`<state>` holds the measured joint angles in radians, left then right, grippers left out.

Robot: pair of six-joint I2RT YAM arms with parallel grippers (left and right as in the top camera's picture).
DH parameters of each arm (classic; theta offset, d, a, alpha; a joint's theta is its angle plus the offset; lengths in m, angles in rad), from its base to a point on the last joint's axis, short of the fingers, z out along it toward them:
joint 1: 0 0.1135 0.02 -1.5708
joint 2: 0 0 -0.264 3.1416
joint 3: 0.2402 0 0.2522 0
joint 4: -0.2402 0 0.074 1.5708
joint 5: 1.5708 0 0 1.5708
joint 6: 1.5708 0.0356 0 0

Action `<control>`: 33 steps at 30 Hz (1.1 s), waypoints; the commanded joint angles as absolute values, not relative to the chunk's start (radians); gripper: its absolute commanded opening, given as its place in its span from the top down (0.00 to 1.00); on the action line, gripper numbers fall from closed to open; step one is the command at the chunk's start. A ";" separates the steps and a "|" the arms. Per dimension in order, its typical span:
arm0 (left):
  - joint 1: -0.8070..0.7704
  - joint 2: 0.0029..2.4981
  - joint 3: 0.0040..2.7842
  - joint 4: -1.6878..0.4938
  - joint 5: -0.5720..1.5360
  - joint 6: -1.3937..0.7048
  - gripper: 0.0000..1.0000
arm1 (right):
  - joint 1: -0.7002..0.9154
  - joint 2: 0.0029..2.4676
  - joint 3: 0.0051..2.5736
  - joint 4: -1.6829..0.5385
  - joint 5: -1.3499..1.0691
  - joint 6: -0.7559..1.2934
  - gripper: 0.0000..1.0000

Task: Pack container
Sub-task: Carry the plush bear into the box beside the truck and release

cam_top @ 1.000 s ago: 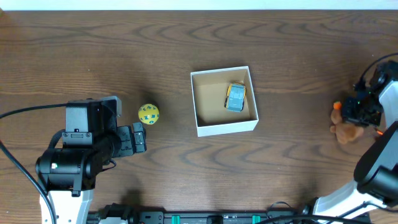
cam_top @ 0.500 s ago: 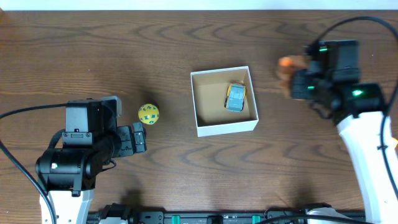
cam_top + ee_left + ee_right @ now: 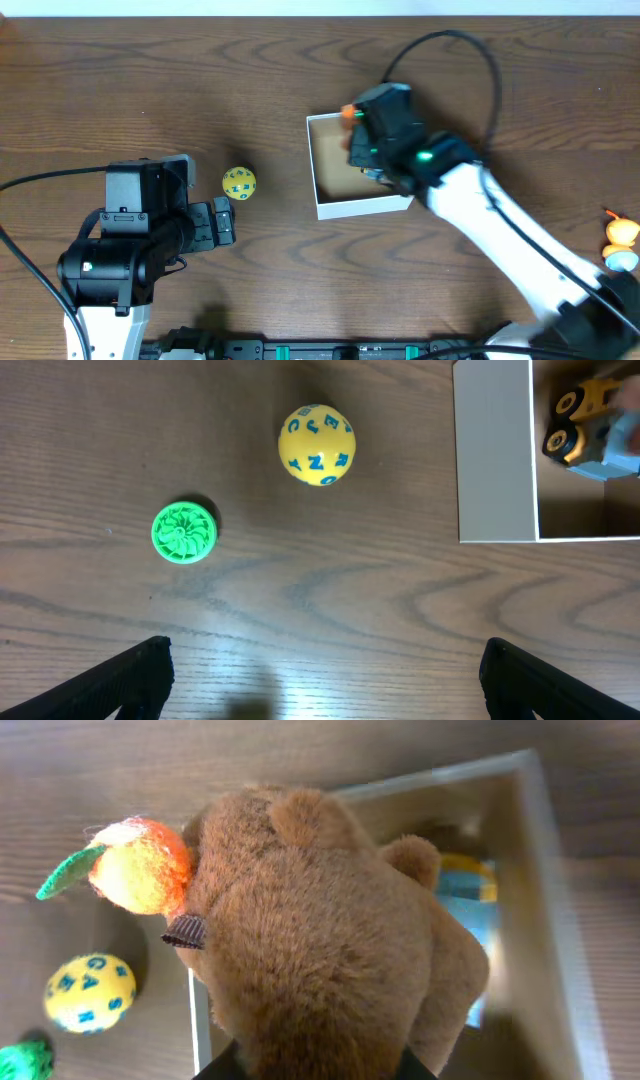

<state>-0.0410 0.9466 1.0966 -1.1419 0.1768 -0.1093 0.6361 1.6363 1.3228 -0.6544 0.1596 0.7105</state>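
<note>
The container's tan bottom is open beside the toy car. My right gripper should keep moving the brown bear until it is over that part of the bottom [image 3: 333, 156] and let go there.
The container [image 3: 360, 207], a square white-walled box with a tan inside, sits mid-table and holds a yellow and blue toy car [image 3: 590, 430]. My right gripper [image 3: 375, 140] hovers over the box's far left part, shut on a brown plush bear [image 3: 320, 940] with an orange plush fruit [image 3: 140, 870] at its head. The bear hangs partly over the box's left wall [image 3: 198, 1020], and the car shows behind it [image 3: 465, 890]. My left gripper [image 3: 325, 680] is open and empty, high above the table near a yellow letter ball [image 3: 239, 184].
The yellow ball [image 3: 316, 445] and a green ridged disc [image 3: 184, 532] lie left of the box wall [image 3: 493, 455]. An orange and light blue toy [image 3: 620, 243] lies at the table's right edge. My right arm stretches diagonally from the bottom right.
My right gripper carried the bear from the table's right edge leftward to over the box. An orange and blue toy at the right edge came into view. The left arm has not moved.
</note>
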 commanded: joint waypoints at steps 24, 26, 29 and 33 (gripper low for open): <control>-0.040 0.949 1.111 -1.143 0.172 -0.121 0.02 | 0.672 1.855 1.359 -0.506 0.157 0.720 0.17; -0.040 0.949 1.111 -1.143 0.172 -0.121 0.02 | 0.672 1.827 1.370 -0.507 0.158 0.701 0.01; -0.040 0.949 1.111 -1.143 0.172 -0.121 0.02 | 0.672 1.776 1.379 -0.512 0.182 0.701 0.01; -0.040 0.949 1.111 -1.144 0.172 -0.121 0.02 | 0.670 1.691 1.380 -0.525 0.259 0.696 0.01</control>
